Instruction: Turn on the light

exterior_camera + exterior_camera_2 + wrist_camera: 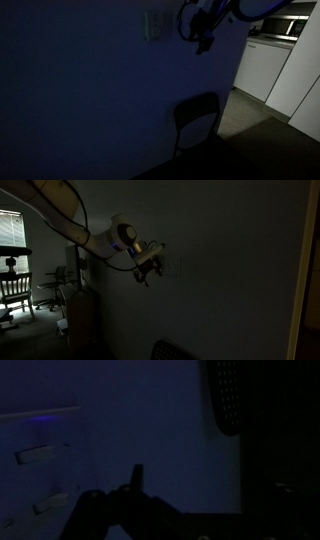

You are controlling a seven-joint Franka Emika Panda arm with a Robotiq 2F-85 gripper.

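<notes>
The switches [36,455] are well off to the side of the robot gripper's finger, so the gripper should first move over toward the switch plate [153,25] and then push a switch.
The room is dark. A small pale switch plate [155,25] sits high on the wall. My gripper [203,40] hangs in the air just beside and slightly below it, apart from the wall. In an exterior view the gripper [145,272] is next to a faint pale plate [162,260] on the wall. In the wrist view only one dark finger [138,475] stands out against the blue wall. The jaws are open. No lamp is in view.
A dark chair [197,120] stands against the wall below the gripper; its perforated back [225,395] shows in the wrist view. Kitchen cabinets [265,65] stand past the wall's corner. Wooden chairs [14,285] stand by a window with blinds.
</notes>
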